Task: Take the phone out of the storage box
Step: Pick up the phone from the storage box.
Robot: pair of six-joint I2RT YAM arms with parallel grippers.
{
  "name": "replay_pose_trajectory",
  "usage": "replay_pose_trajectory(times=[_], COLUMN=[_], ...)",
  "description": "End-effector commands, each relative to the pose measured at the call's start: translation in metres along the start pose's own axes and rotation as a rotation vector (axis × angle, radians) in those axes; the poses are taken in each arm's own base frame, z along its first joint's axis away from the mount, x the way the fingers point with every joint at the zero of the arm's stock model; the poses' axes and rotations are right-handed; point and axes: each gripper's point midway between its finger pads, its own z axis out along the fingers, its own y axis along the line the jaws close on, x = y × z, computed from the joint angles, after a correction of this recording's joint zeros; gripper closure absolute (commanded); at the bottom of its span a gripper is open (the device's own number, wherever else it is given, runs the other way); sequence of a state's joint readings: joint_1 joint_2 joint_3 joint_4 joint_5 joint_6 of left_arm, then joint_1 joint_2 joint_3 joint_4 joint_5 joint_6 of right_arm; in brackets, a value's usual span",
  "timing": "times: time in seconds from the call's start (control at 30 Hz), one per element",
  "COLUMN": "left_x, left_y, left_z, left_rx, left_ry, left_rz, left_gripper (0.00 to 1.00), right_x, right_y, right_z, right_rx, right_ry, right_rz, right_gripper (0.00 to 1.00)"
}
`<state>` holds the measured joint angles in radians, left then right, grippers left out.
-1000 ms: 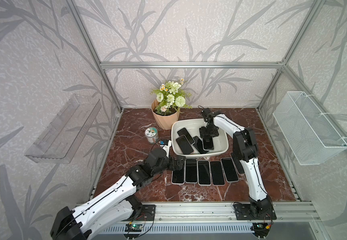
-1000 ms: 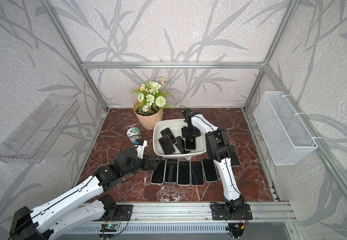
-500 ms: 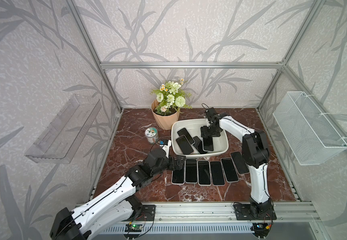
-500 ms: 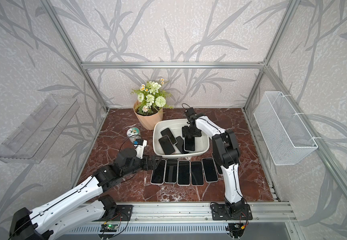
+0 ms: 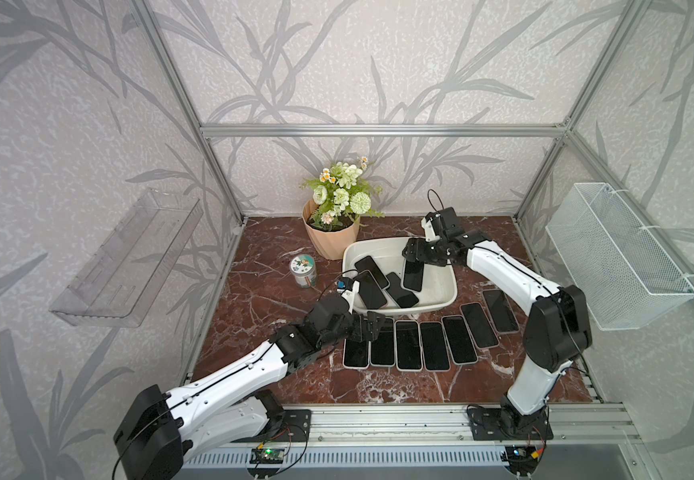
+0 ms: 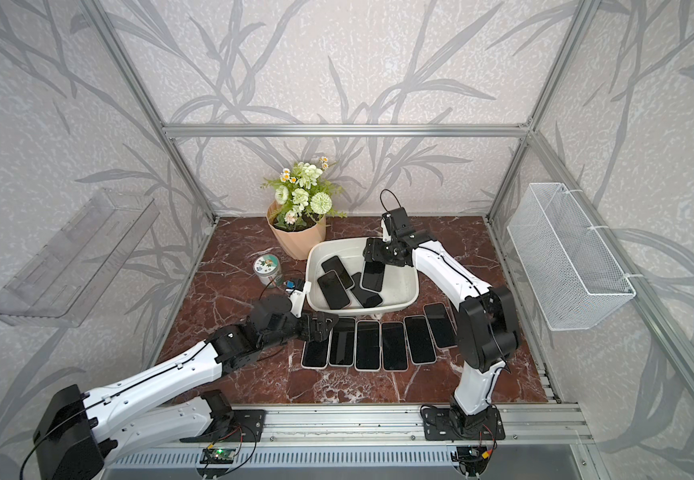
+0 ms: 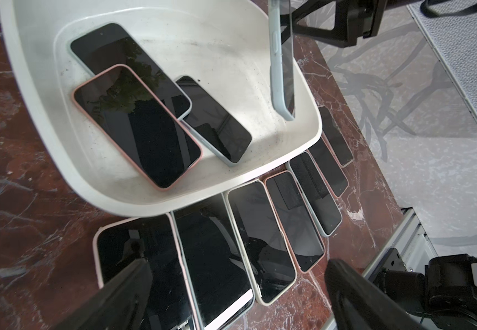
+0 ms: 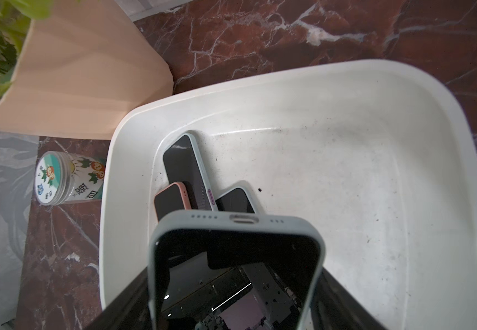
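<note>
The robot's right gripper is holding the phone far from the free table top (image 5: 323, 364) near the jar, so next the left gripper grips the phone by its long side (image 5: 412, 283).
The storage box (image 5: 450, 297) (image 6: 413, 291) is a white tub at the back middle of the marble table top. My right gripper (image 5: 415, 261) (image 6: 374, 259) (image 8: 236, 300) is shut on the edges of a phone (image 5: 413, 275) (image 6: 372, 277) (image 7: 280, 71) (image 8: 233, 251) in a pale grey-blue case. The phone hangs upright over the box's right half, clear of its floor. Three more phones (image 5: 372, 286) (image 7: 137, 125) lie overlapping in the box's left half. My left gripper (image 5: 372, 326) (image 6: 323, 326) (image 7: 238, 268) is open, low over the left end of a row of phones (image 5: 407, 345).
Several phones (image 6: 393, 345) lie side by side on the table top in front of the box. A potted flower (image 5: 330, 239) and a small jar (image 5: 303, 272) stand left of the box. A wire basket (image 5: 615, 257) hangs on the right wall, a clear tray (image 5: 129, 257) on the left.
The right arm's elbow has swung out to the right and the held phone has risen well up out of the box. The left arm has moved a little to the right.
</note>
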<state>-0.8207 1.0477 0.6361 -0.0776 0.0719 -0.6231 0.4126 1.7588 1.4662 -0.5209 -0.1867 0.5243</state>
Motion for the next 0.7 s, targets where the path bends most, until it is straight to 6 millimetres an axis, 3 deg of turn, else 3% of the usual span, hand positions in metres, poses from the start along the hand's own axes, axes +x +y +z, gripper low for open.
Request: replay_pose_trajectory(times=[0.0, 0.33, 0.63, 0.67], left_x=[-0.026, -0.037, -0.034, -0.034], left_y=[-0.024, -0.049, -0.046, -0.046], left_z=[0.004, 0.022, 0.030, 0.030], left_rx=[0.071, 0.108, 0.084, 0.088], left_ry=[-0.091, -0.049, -0.015, -0.017], left_rz=[-0.007, 0.049, -0.002, -0.005], left_gripper=[0.00, 0.00, 0.26, 0.33], right_x=[-0.005, 0.049, 0.074, 0.076], right_y=[0.034, 0.080, 0.102, 0.103], right_z=[-0.026, -0.044, -0.064, -0.065], right_rx=[-0.112, -0.182, -0.225, -0.227], right_ry=[-0.068, -0.043, -0.045, -0.043], right_rz=[0.002, -0.065, -0.105, -0.106], right_gripper=[0.38, 0.39, 0.41, 0.41])
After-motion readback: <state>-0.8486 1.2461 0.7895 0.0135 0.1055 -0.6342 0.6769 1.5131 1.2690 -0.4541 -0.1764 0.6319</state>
